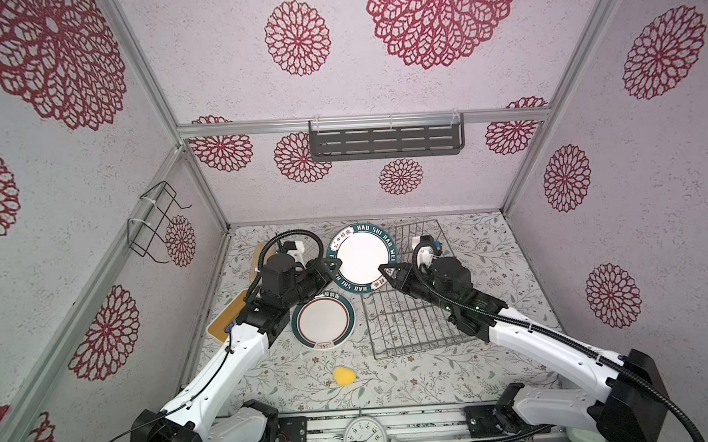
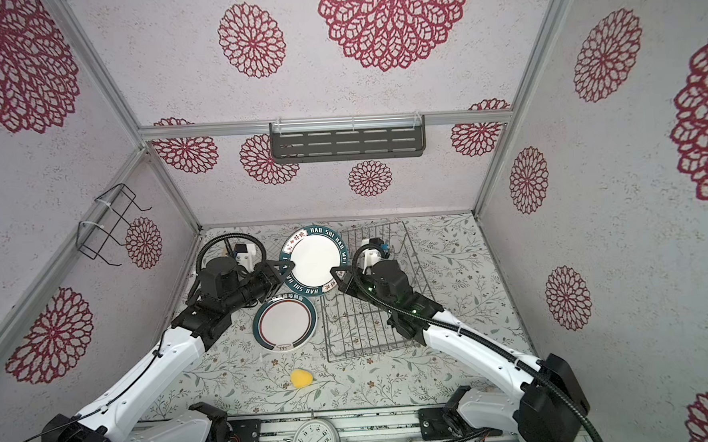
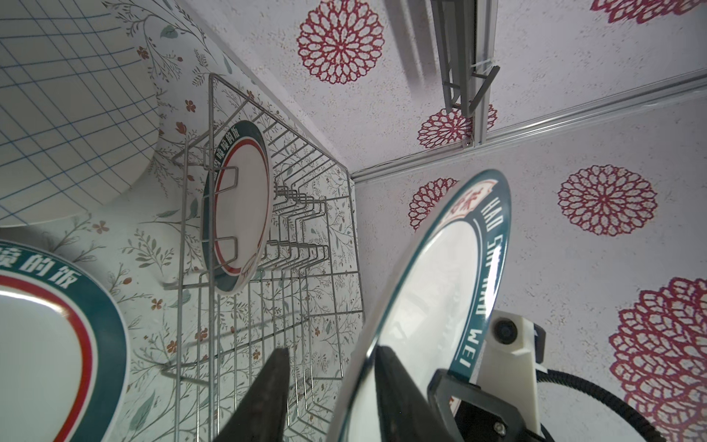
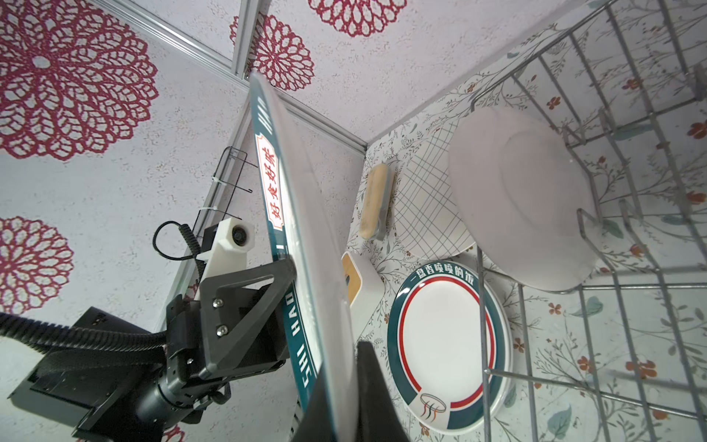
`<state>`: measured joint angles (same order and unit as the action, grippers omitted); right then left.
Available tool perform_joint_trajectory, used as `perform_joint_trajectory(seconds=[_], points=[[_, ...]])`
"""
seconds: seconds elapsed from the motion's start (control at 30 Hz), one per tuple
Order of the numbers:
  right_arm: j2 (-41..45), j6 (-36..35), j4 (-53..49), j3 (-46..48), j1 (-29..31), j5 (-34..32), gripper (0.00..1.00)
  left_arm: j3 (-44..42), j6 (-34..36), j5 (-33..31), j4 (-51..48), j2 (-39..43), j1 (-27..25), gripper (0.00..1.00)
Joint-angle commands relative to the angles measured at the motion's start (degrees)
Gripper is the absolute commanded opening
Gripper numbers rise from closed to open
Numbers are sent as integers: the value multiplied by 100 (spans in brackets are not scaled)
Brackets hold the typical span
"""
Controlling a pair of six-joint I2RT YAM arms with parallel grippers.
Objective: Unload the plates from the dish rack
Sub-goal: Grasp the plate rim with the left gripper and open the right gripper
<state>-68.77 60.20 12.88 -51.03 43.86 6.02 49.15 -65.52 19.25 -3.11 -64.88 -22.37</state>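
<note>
The raised plate is held by my right gripper away from the flat plate (image 1: 323, 321), so next my left gripper grabs the opposite rim (image 1: 336, 254) and lays it there.
A green-rimmed white plate (image 1: 360, 257) (image 2: 314, 255) hangs tilted in the air beside the dish rack (image 1: 407, 310) (image 2: 362, 325). My right gripper (image 1: 382, 268) (image 4: 344, 363) is shut on its lower right rim. My left gripper (image 1: 333, 269) (image 3: 332, 348) straddles the opposite rim. One finger lies on the plate's face and the other stands apart from its back, so it is open. A second green-rimmed plate (image 1: 323, 321) (image 4: 440, 344) lies flat on the table. Another plate (image 3: 237, 206) (image 4: 524, 199) stands upright in the rack's prongs. A large grid-lined plate (image 3: 69, 114) (image 4: 428, 206) lies beyond it.
A yellow sponge (image 1: 344, 375) lies near the front. A wood-topped white box (image 1: 228, 316) and a wooden-backed brush (image 4: 377, 199) lie by the left wall. A dark slotted shelf (image 1: 385, 141) hangs on the back wall, a black wire holder (image 1: 153, 224) on the left wall. A clock (image 1: 363, 437) sits at the front edge.
</note>
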Motion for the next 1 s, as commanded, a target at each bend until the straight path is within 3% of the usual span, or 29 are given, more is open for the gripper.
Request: perform_joint_trajectory(seconds=[0.0, 0.27, 0.3, 0.53, 0.7, 0.97], points=[[61, 326, 814, -101, -78, 370, 0, 52, -14, 64, 234, 80, -37, 33], [83, 597, 1161, 101, -210, 614, 0, -45, -63, -69, 268, 195, -7, 3], [83, 606, 1166, 110, -221, 635, 5, -45, -65, -78, 268, 202, -4, 0], [132, 595, 1120, 192, -318, 708, 45, -51, -56, -44, 237, 280, 96, 0], [250, 391, 686, 217, -437, 527, 57, -43, 77, -44, -126, 550, 412, 0], [325, -148, -191, 71, -501, 104, 61, -317, 408, 61, -942, 1139, 1165, 0]])
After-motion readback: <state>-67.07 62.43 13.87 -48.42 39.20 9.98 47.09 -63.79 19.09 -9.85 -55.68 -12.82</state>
